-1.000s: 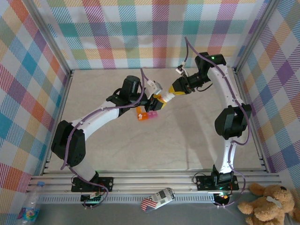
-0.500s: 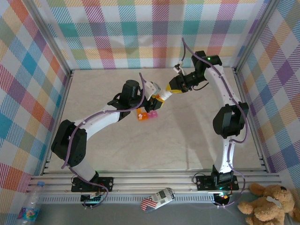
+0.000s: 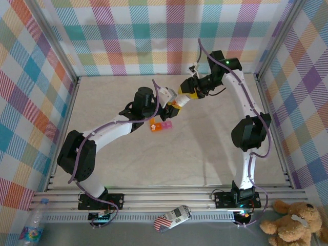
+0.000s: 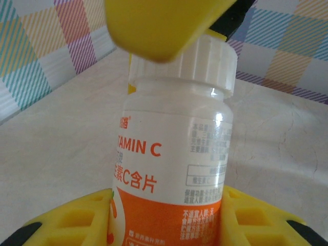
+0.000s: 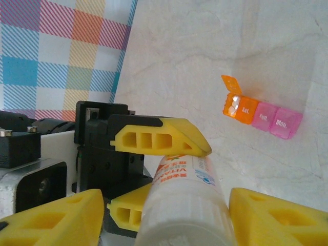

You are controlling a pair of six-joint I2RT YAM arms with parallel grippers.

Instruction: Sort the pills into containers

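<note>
The white ribbed cap is at a slant to the open fingers of the robot's right gripper, so the right gripper should move back and come at the cap's top straight on before it closes.
My left gripper is shut on a white pill bottle with an orange Vitamin C label, its yellow fingers pressing the lower body. The bottle's white ribbed cap is on. My right gripper is open around that cap, with a gap on each side; one of its fingers hangs over the cap. The containers, two orange boxes and two pink ones, lie on the table just in front of both grippers. One orange box's lid stands open with white pills inside.
Plaid walls and a metal frame close in the beige table on three sides. Both arms meet over its back middle. A teddy bear and a water bottle lie beyond the near rail.
My right gripper's jaws have spread apart from the bottle's cap, and that wrist has shifted a little left. The left gripper has kept its hold on the bottle.
</note>
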